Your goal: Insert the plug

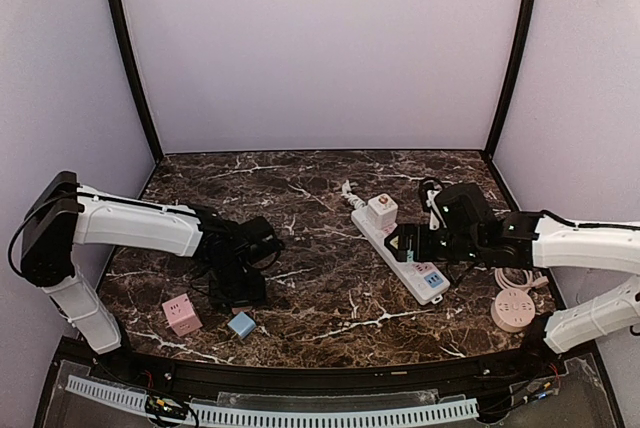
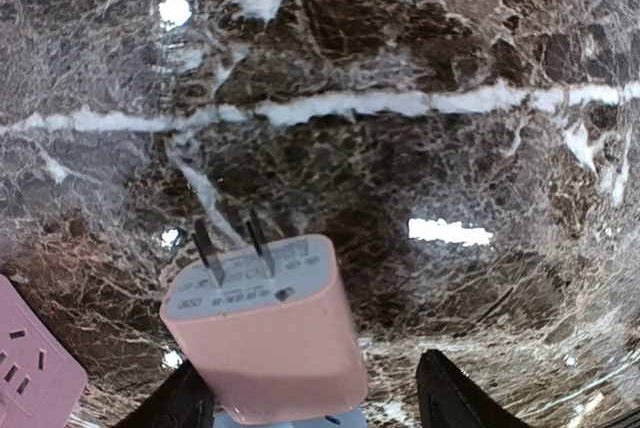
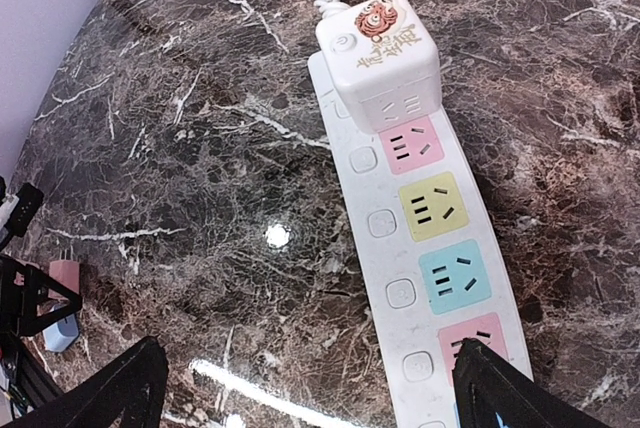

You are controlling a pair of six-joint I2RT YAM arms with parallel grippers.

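Observation:
My left gripper should take the plug, put it down on the clear marble (image 1: 298, 285), turn, and take it again with its pins facing the other way, because the pink plug's pins (image 2: 235, 248) point outward, away from my base.
A pink two-pin plug (image 2: 265, 338) lies with its pins pointing outward on the marble between the fingers of my left gripper (image 2: 310, 403). Its left side is against the left finger (image 2: 175, 408). The right finger (image 2: 450, 398) stands apart from it with a clear gap, so the jaws are open around the plug. In the top view this gripper (image 1: 240, 293) is low at the front left. The white power strip (image 3: 400, 248) with coloured sockets lies under my right gripper (image 3: 310, 388), which is wide open and holds nothing. A white adapter cube (image 3: 380, 58) sits in the strip's far end.
A pink socket cube (image 1: 181, 314) and a small blue cube (image 1: 241, 324) lie at the front left, next to the left gripper. A round pink socket (image 1: 512, 308) with a coiled cable sits front right. The power strip (image 1: 405, 253) lies diagonally right of centre.

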